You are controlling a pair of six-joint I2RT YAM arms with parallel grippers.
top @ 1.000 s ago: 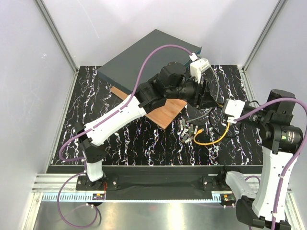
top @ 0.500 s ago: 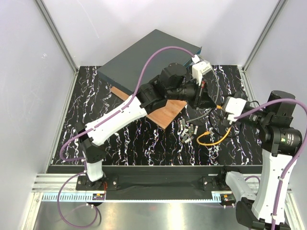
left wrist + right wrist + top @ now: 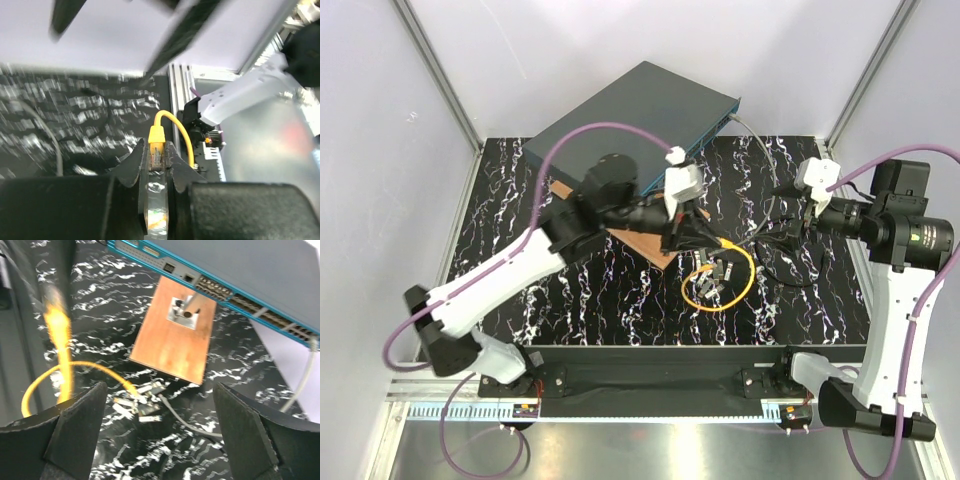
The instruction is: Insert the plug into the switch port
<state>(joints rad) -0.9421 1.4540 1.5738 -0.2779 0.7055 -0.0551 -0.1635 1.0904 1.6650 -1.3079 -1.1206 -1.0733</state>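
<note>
My left gripper is holding the plug by its tip (image 3: 156, 156), so next my right gripper grips the plug by its cable end (image 3: 156, 133) before putting it into the switch port.
The yellowish plug (image 3: 156, 151) sits pinched between my left gripper's (image 3: 156, 156) fingertips, and its orange cable (image 3: 176, 124) arcs away behind it. In the top view my left gripper (image 3: 700, 238) hovers over the right corner of the wooden board, with the orange cable (image 3: 722, 283) looped on the mat beside it. The switch (image 3: 640, 110) lies at the back. Its teal front face with a row of ports (image 3: 216, 288) shows in the right wrist view. My right gripper (image 3: 784, 204) stands open and holds nothing, off to the right of the left one.
A wooden board (image 3: 175, 340) carrying a small metal fixture (image 3: 184, 313) lies in front of the switch. Several small grey modules (image 3: 142, 407) are scattered beside the cable loop. A black cable (image 3: 790, 255) trails on the right, and a grey cable (image 3: 300, 385) runs from the switch.
My left gripper shut on the plug and carried it left and nearer. My right gripper opened, let go of the cable and stayed roughly where it was. The cable loop shifted left.
</note>
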